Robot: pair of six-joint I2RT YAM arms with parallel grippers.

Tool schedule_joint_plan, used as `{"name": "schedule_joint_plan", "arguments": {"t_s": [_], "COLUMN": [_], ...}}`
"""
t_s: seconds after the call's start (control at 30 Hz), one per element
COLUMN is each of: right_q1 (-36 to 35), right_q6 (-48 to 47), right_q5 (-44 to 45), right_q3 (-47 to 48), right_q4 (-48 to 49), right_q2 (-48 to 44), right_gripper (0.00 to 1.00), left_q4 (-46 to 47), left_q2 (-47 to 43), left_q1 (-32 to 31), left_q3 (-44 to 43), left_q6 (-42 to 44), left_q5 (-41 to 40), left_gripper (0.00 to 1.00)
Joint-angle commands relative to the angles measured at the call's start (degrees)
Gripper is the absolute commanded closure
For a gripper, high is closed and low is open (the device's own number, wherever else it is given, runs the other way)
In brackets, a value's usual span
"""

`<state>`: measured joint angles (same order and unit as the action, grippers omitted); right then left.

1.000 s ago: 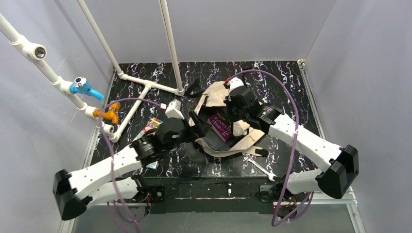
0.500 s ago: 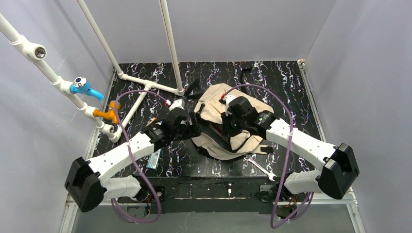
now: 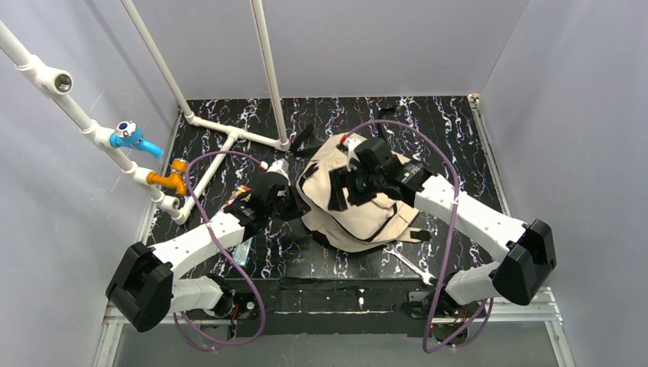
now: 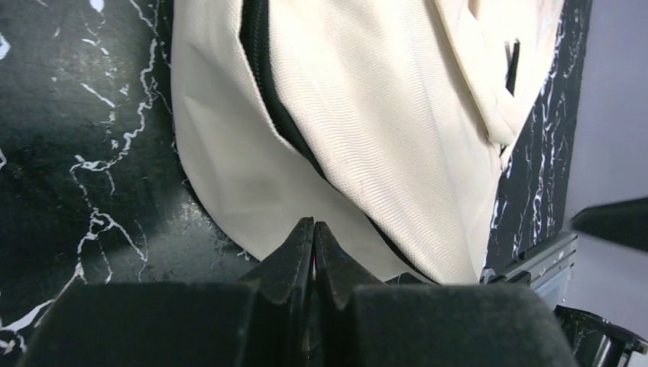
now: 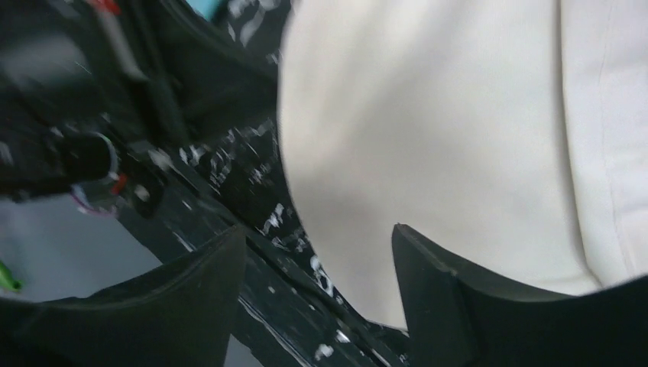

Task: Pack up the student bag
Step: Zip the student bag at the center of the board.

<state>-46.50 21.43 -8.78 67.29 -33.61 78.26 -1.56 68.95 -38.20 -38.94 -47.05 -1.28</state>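
Observation:
A dark curved line (image 3: 341, 225) runs along the student bag's edge, so the zipper (image 3: 310, 171) will move along that curve and close behind when I pull.
The student bag (image 3: 368, 216), a beige backpack with black zipper lines, lies flat in the middle of the black marbled table. My left gripper (image 3: 296, 205) sits at its left edge. In the left wrist view that left gripper (image 4: 313, 224) is shut, tips pressed together just short of the bag's beige cloth (image 4: 367, 115), with nothing visible between them. My right gripper (image 3: 342, 187) hovers over the bag's upper part. In the right wrist view the right gripper (image 5: 317, 238) stands open above the bag's edge (image 5: 428, 138), holding nothing.
A white pipe frame (image 3: 229, 134) with a blue valve (image 3: 134, 138) and an orange fitting (image 3: 174, 178) fills the back left. A silver wrench (image 3: 406, 262) lies near the front edge, right of centre. A colourful packet (image 3: 244, 250) lies under my left arm. A black strap (image 3: 303, 139) trails behind the bag.
The bag's flap has dropped shut, hiding the purple book seen inside before. My left gripper has closed and drawn back to the bag's left edge; my right gripper has opened.

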Motion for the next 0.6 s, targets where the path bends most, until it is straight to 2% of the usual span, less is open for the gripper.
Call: {"name": "schedule_joint_plan", "arguments": {"t_s": [0.0, 0.1, 0.23, 0.3, 0.37, 0.43, 0.53, 0.57], "right_q1": [0.18, 0.25, 1.39, 2.2, 2.85, 2.99, 3.31, 3.41], "right_q6": [4.16, 9.25, 17.97, 23.25, 27.96, 30.64, 32.8, 33.49], "right_q5": [1.71, 6.46, 8.35, 8.04, 7.61, 7.69, 8.54, 8.57], "right_q3": [9.02, 13.14, 14.73, 13.2, 10.9, 9.43, 9.27, 8.96], "right_q4": [6.05, 10.52, 18.76, 24.38, 30.02, 34.63, 35.61, 36.36], "right_q2": [4.67, 11.05, 18.56, 20.39, 21.97, 23.8, 27.04, 27.64], "right_gripper": [0.17, 0.15, 0.24, 0.32, 0.33, 0.38, 0.43, 0.44], "left_q4": [3.5, 1.1, -6.33, -11.67, -14.97, -17.76, -22.66, -24.15], "left_q2": [-1.11, -3.23, -7.15, -9.06, -12.0, -14.93, -19.02, -20.08], "left_q1": [0.32, 0.32, 0.32, 0.42, 0.41, 0.4, 0.49, 0.49], "left_q3": [1.4, 1.66, 1.72, 1.02, 0.8, 0.96, 0.18, -0.27], "left_q6": [1.24, 1.9, 2.73, 2.62, 3.2, 3.29, 4.83, 5.57], "left_q5": [3.85, 3.37, 0.1, -1.83, -2.17, -2.98, -3.56, -3.47], "left_gripper": [0.99, 0.99, 0.93, 0.84, 0.75, 0.61, 0.41, 0.38]}}
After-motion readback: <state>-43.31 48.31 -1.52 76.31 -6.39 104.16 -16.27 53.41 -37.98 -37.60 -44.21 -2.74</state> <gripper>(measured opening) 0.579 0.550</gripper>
